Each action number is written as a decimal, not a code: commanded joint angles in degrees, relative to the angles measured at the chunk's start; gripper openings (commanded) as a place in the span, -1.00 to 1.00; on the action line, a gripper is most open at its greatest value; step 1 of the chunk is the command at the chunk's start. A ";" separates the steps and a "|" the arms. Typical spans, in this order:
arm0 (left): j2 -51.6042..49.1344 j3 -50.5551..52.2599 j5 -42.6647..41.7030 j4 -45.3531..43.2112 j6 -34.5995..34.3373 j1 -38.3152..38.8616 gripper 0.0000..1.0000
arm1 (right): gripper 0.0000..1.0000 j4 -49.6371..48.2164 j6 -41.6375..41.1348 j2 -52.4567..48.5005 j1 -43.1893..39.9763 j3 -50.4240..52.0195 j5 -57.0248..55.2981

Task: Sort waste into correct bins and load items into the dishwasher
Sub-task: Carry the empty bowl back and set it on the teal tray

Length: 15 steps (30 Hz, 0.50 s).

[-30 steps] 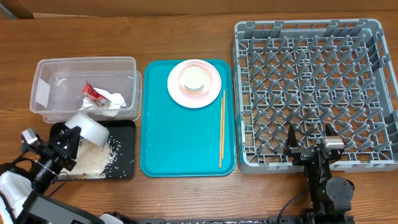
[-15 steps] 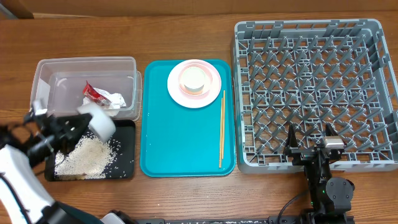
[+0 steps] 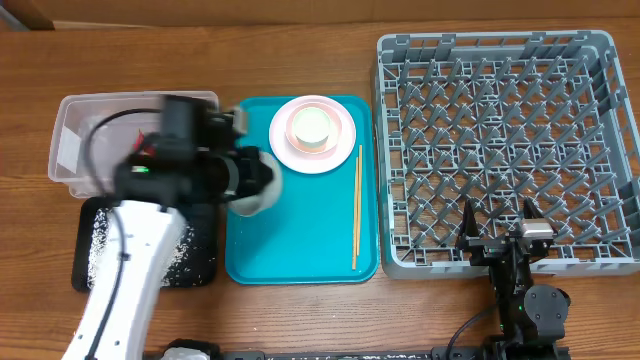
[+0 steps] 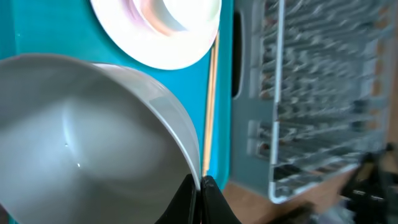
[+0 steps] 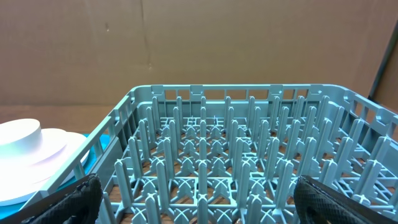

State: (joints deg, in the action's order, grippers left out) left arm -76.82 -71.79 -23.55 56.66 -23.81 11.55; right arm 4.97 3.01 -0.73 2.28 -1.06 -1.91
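The whitish bowl [image 4: 93, 146] is empty and the teal tray's middle [image 3: 298, 217] is free, so my left gripper should keep moving the bowl down there until the bowl's base sits flat.
My left gripper [image 3: 262, 181] is shut on the rim of a small whitish bowl [image 3: 248, 185] and holds it over the left part of the teal tray [image 3: 300, 245]. In the left wrist view the jaws [image 4: 200, 198] pinch the bowl's [image 4: 81, 137] edge; the bowl looks empty. A pale pink plate [image 3: 335, 150] with a small white dish [image 3: 310, 128] on it sits at the tray's back. Chopsticks [image 3: 356, 205] lie along the tray's right side. My right gripper [image 3: 497, 240] is open at the grey rack's [image 3: 500, 130] front edge. Rice [image 3: 95, 240] lies in the black tray [image 3: 80, 278].
The clear tub [image 3: 70, 125] stands behind the black tray; a bit of red wrapper [image 3: 148, 150] shows in it, and the napkin is hidden by my left arm. The rack [image 5: 249, 155] fills the right wrist view, with my open right gripper [image 5: 205, 199] over its pegs.
My left arm has swung right, carrying the bowl from above the black tray to above the teal tray. Rice now lies spread in the black tray. The right arm has not moved.
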 commanded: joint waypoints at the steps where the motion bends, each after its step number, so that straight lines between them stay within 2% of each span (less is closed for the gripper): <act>1: -2.38 -1.22 16.09 -0.83 -8.61 8.96 -0.92 | 1.00 -0.37 0.04 0.57 -0.11 0.59 -0.52; 7: -12.72 -1.14 24.55 -0.87 -9.27 22.71 -0.92 | 1.00 -0.37 0.04 0.57 -0.11 0.59 -0.52; 15: -23.02 -1.14 24.72 -1.03 -10.10 26.34 -0.92 | 1.00 -0.37 0.04 0.57 -0.11 0.59 -0.52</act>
State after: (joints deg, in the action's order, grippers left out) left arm -98.10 -72.14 -1.63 55.70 -32.71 37.80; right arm 4.97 3.03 -0.73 2.28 -1.06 -1.93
